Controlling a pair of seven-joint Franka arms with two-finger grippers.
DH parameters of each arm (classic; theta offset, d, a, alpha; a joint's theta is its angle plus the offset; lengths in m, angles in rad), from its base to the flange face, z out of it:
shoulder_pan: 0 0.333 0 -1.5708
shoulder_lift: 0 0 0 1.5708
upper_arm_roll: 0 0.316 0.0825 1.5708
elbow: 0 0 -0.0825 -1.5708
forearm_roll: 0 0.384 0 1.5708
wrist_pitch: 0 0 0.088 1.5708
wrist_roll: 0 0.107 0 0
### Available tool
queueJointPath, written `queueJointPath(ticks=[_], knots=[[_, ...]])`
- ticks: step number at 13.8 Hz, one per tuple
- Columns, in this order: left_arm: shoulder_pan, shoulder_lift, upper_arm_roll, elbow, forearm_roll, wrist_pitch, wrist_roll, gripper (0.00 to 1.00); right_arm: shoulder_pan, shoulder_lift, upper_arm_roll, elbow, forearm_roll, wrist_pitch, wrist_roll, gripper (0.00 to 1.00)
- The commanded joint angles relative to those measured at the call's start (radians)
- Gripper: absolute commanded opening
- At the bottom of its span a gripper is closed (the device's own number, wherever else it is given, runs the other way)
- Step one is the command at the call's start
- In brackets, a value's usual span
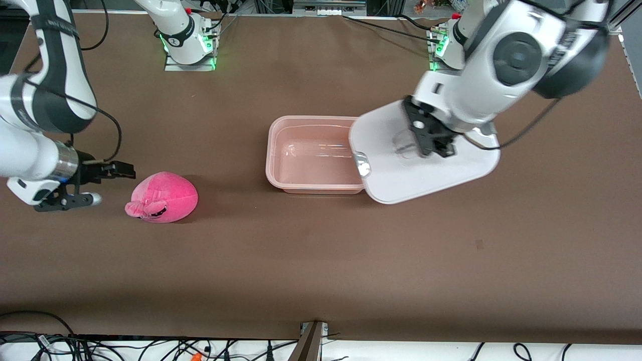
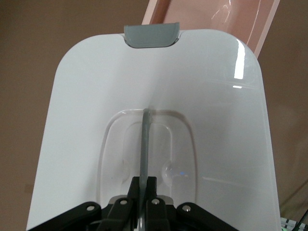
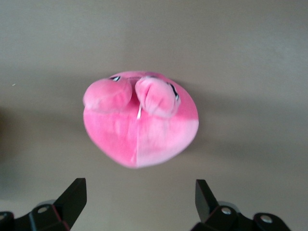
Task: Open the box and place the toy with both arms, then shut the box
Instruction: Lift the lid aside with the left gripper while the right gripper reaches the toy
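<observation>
My right gripper is about to close and lift the fuzzy toy [image 1: 162, 197]; a sewn seam [image 3: 137, 142] runs down it, so the toy will pinch into a thin fold.
The box's pale pink tub [image 1: 311, 158] stands open and empty on the table. My left gripper [image 1: 430, 136] is shut on the clear handle [image 2: 146, 139] of the white lid [image 1: 426, 173] and holds it, tilted, over the tub's end toward the left arm. The lid [image 2: 159, 86] fills the left wrist view, with a grey clip [image 2: 151, 36] at its edge and the tub [image 2: 211, 14] past it. The hot-pink toy [image 1: 164, 196] lies on the table toward the right arm's end. My right gripper [image 1: 111, 184] is open beside it, the toy [image 3: 139, 120] apart from its fingertips [image 3: 74, 195].
The brown table [image 1: 321, 260] is bare nearer the front camera. Both arm bases [image 1: 188, 42] stand along the table's edge farthest from that camera. Cables [image 1: 150, 348] lie along the edge nearest it.
</observation>
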Motion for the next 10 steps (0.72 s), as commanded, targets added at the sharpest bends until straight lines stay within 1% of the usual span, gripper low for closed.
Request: queueJointPath(ticks=[1,3,4,7,8,9,10], knots=[[0.098,0.010,-0.013,0.043,0.013,-0.056,0.086,0.00,0.003,0.028,0.006,-0.038,-0.006,0.068,0.000,1.00],[0.138,0.009,-0.012,0.044,0.013,-0.068,0.128,0.00,0.003,0.056,0.009,-0.039,0.007,0.093,0.002,1.00],[0.165,0.009,-0.013,0.047,0.013,-0.089,0.148,0.00,0.005,0.074,0.009,-0.041,0.038,0.116,0.002,1.00],[0.248,0.019,-0.009,0.145,0.016,-0.187,0.236,0.00,0.023,0.114,0.010,-0.053,0.046,0.191,0.000,0.99],[0.271,0.021,-0.010,0.161,0.028,-0.208,0.273,0.00,0.023,0.116,0.010,-0.067,0.044,0.211,-0.004,0.89],[0.279,0.022,-0.009,0.150,0.033,-0.208,0.293,0.00,0.023,0.116,0.009,-0.076,0.044,0.217,-0.012,0.69],[0.282,0.039,-0.009,0.162,0.037,-0.211,0.293,0.00,0.023,0.116,0.009,-0.078,0.043,0.211,-0.015,0.36]])
